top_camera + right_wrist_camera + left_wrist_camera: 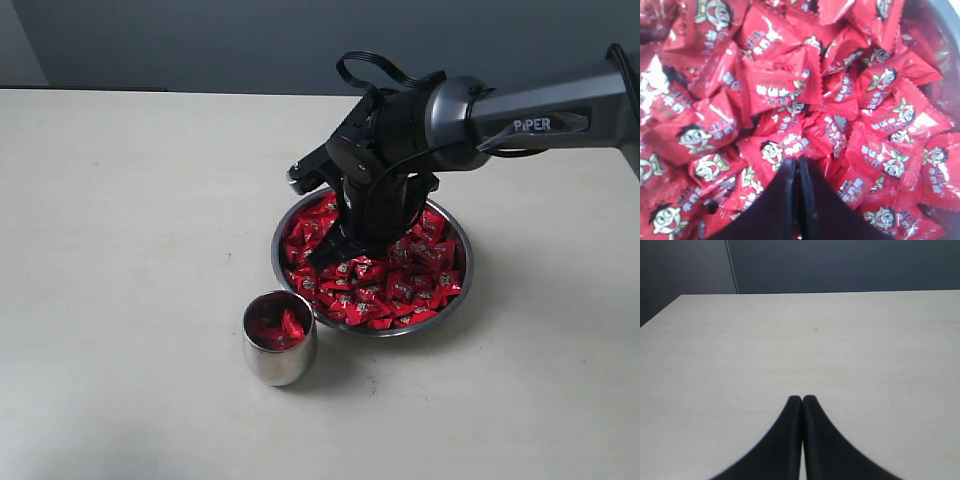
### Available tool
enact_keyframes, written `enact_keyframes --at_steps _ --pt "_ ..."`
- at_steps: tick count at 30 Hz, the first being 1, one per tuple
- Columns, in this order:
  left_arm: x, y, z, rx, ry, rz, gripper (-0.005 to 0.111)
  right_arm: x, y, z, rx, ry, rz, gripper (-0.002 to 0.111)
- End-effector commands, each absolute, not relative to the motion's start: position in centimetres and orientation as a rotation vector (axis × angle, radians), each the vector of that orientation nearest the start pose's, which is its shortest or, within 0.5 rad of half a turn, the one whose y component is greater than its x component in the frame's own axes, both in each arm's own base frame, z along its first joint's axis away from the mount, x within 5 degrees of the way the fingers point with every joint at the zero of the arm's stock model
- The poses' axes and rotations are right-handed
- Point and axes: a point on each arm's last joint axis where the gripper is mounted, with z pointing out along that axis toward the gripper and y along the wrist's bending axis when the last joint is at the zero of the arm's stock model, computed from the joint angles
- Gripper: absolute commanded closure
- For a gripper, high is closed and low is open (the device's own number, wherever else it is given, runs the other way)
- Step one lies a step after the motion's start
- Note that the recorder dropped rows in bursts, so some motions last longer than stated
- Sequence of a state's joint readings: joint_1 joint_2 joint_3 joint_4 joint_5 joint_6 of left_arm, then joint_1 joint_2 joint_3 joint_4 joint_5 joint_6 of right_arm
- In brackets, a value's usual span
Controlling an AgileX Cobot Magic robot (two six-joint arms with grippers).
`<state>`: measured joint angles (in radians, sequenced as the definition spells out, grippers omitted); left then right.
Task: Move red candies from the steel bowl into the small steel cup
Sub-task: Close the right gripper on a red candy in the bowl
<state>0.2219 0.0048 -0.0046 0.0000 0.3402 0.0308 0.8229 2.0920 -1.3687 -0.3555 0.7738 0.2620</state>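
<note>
Next, I open my right gripper wide and lower its fingers around a candy's body before lifting, because they are closed at a red candy's wrapper edge (790, 159).
The steel bowl (462, 290) sits right of the table's middle, heaped with red candies (400, 285). My right gripper (325, 255) reaches down into the middle of the heap. In the right wrist view the right gripper (799, 161) has its jaws pressed together, holding no candy (782, 147) yet. The small steel cup (280, 362) stands upright just front-left of the bowl and holds a few red candies (284, 325). My left gripper (802, 399) is shut on nothing above bare table, away from both vessels.
The pale table (120, 250) stretches wide to the left and in front of the cup. A dark wall (200, 40) runs along the table's back edge. The right arm (540, 110) comes in from the right, above the table behind the bowl.
</note>
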Motion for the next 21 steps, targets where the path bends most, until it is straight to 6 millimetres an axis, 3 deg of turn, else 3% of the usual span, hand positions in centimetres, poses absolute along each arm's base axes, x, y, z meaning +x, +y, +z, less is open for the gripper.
enact_keyframes --at_steps 1,8,17,21 --pt "5.3 1.1 18.3 -0.174 1.808 0.169 0.106 29.5 28.0 13.6 -1.104 2.625 -0.224 0.106" --pt "5.3 1.1 18.3 -0.174 1.808 0.169 0.106 29.4 27.9 15.7 -1.078 2.586 -0.191 0.106" --pt "5.3 1.1 18.3 -0.174 1.808 0.169 0.106 29.3 27.8 16.1 -1.072 2.592 -0.199 0.105" --pt "5.3 1.1 18.3 -0.174 1.808 0.169 0.106 29.1 27.6 16.1 -1.059 2.63 -0.202 0.092"
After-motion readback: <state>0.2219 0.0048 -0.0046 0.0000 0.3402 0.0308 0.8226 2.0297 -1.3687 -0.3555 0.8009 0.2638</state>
